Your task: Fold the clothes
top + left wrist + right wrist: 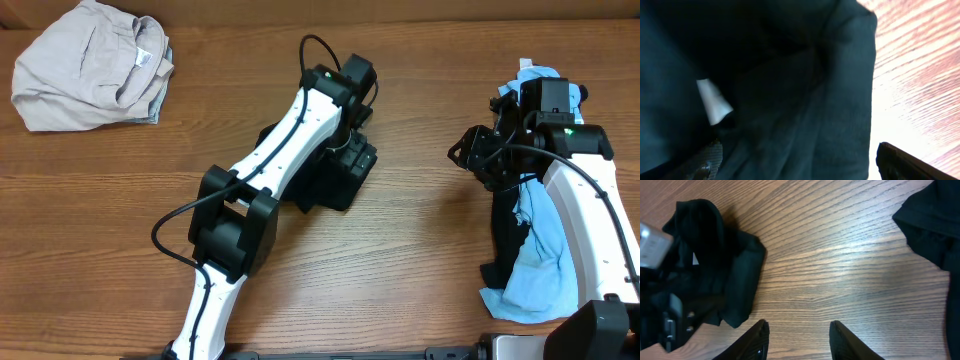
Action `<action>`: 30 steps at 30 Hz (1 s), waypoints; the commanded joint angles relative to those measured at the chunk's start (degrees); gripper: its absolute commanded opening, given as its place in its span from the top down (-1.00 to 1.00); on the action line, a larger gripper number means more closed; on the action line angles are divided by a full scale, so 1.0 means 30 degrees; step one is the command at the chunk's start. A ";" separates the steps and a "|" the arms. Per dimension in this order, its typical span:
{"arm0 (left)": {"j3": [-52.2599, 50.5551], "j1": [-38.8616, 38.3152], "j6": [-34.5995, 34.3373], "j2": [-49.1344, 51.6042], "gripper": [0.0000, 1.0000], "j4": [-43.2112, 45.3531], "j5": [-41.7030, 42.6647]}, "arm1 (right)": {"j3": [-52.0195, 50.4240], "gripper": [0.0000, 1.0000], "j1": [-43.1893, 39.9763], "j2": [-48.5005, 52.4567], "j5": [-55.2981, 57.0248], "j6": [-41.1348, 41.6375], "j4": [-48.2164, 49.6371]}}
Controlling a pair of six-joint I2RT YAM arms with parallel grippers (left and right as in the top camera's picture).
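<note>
The robot's left gripper should pick up the bunched black garment [338, 185] and put it down on the beige garment [88, 70], because the beige garment lies far across from the robot's right gripper.
A black garment [330, 185] lies bunched at the table's middle. My left gripper [350, 150] is down on it. In the left wrist view the dark cloth [790, 85] with a white tag [715, 102] fills the frame, and the left gripper [800, 167] has its fingers spread wide with cloth between them. My right gripper [468, 155] is open and empty over bare wood, to the right of the black garment [715, 280]. Its fingers [799, 335] hold nothing.
A beige garment [90, 65] lies crumpled at the back left. A light blue garment [540, 260] and a black one [505, 240] lie under the right arm at the right side. That black cloth shows in the right wrist view [935, 220].
</note>
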 commanded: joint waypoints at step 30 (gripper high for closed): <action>-0.4299 -0.0357 0.1224 0.0219 0.92 0.4881 -0.7366 | 0.0313 0.14 -0.0087 -0.0146 0.0481 -0.0372 -0.0291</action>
